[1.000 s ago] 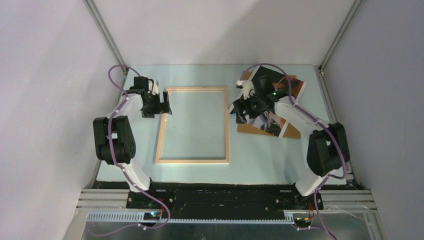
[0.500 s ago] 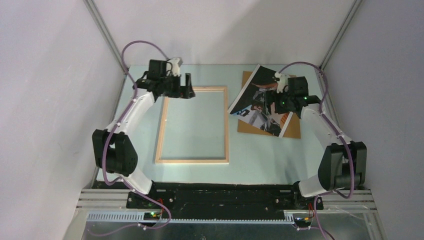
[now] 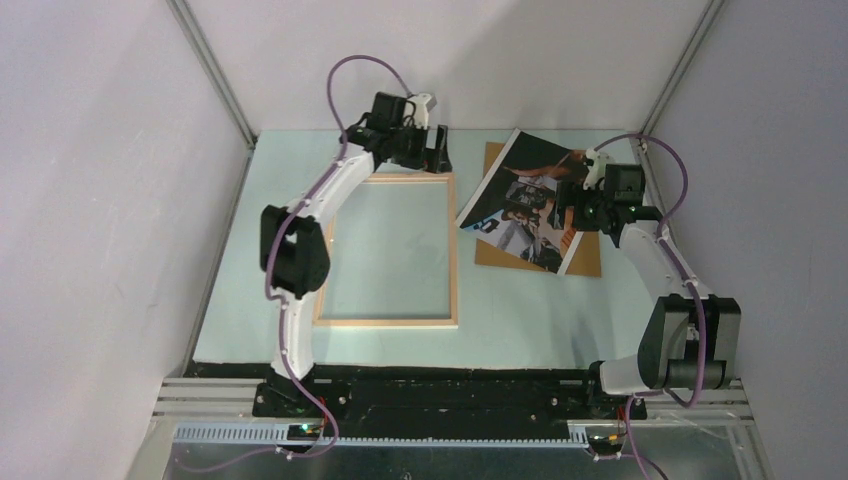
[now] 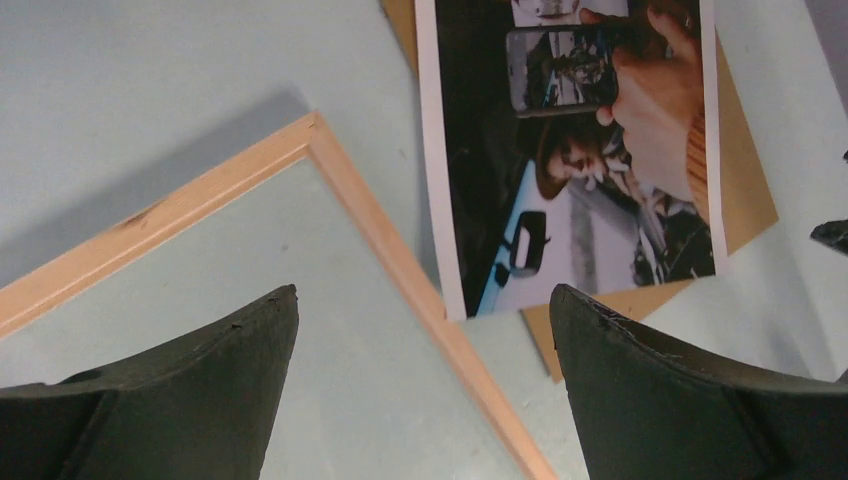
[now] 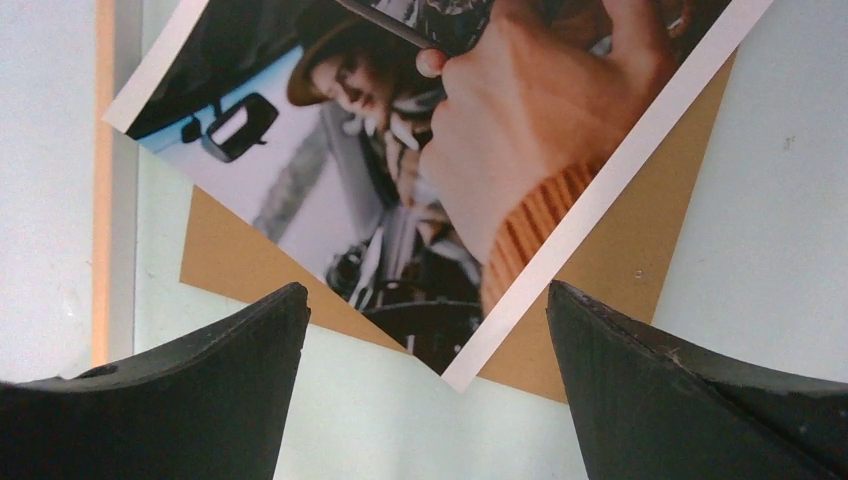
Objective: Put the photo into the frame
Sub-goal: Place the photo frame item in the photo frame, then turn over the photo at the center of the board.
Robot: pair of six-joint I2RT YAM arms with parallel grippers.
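Observation:
The photo's white corner (image 3: 461, 222) sticks out past the brown backing board, so my left gripper keeps going toward that corner and closes on the photo's white edge (image 3: 472, 203).
The pale wood frame (image 3: 385, 322) lies flat mid-table. The photo (image 3: 512, 200), picture side up, lies tilted to its right on a brown backing board (image 3: 590, 263), with one corner reaching the frame's right bar. My left gripper (image 3: 437, 150) is open and empty, hovering over the frame's far right corner; in its wrist view (image 4: 422, 295) the frame (image 4: 200, 195) and the photo (image 4: 570, 150) lie below. My right gripper (image 3: 573, 197) is open and empty above the photo's right part; its wrist view (image 5: 425, 290) shows the photo (image 5: 450, 130) and its near corner.
The backing board also shows in the left wrist view (image 4: 748, 190) and the right wrist view (image 5: 640, 250). Grey enclosure walls (image 3: 120, 200) stand close on both sides and behind. The table's pale mat (image 3: 520, 310) shows between frame and board.
My left arm swung from the frame's left side along its far edge to the far right corner. My right gripper moved from the photo's left part to its right part.

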